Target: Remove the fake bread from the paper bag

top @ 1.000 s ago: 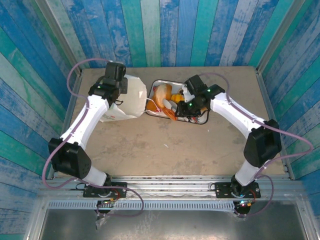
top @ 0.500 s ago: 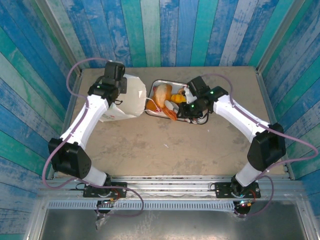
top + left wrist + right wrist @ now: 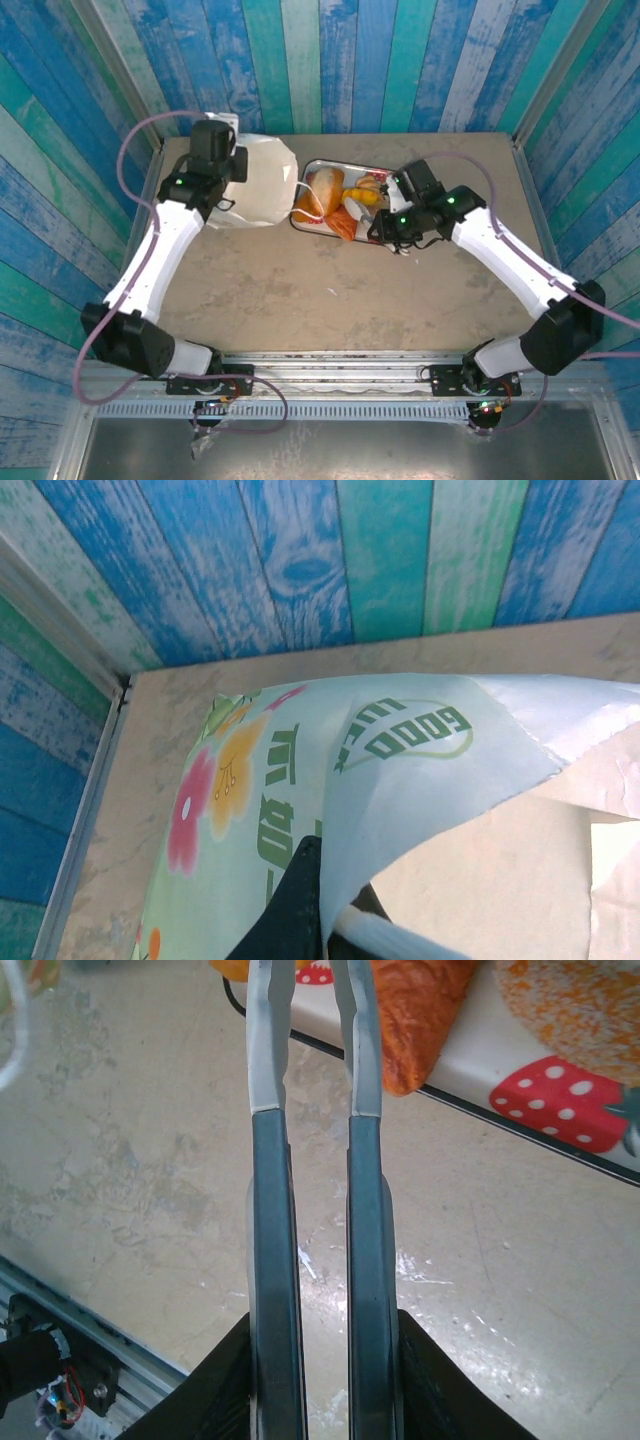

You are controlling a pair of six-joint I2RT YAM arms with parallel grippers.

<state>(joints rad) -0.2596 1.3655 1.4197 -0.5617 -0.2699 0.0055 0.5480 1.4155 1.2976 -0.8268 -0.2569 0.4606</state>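
Observation:
The robot's left gripper should pull the bag (image 3: 262, 182) clear and set it upright, because the paper bag is tipped and empty, with its cord handle over the tray (image 3: 318, 203).
The white paper bag (image 3: 262, 180) is tipped at the back left of the table, next to the tray. Its flower print and green logo (image 3: 405, 735) face the left wrist camera. My left gripper (image 3: 233, 182) is shut on the bag's edge, and a black finger (image 3: 298, 905) and a white cord handle (image 3: 395, 942) show there. Several pieces of golden and orange fake bread (image 3: 327, 187) lie on the strawberry-print tray (image 3: 392, 178). My right gripper (image 3: 368, 228) hovers at the tray's near edge beside an orange croissant (image 3: 420, 1010). Its fingers (image 3: 270, 1060) stand a narrow gap apart with nothing between them.
Blue and green plank walls close in the table on three sides. A metal rail runs along the near edge by the arm bases. Bare tabletop (image 3: 320, 290) lies between the tray and the rail. A loose cord loop (image 3: 305, 207) hangs over the tray's left end.
The left arm has lifted the bag a little. The right gripper has drawn up and slightly to the right, still over the tray's near edge, its fingers narrowing.

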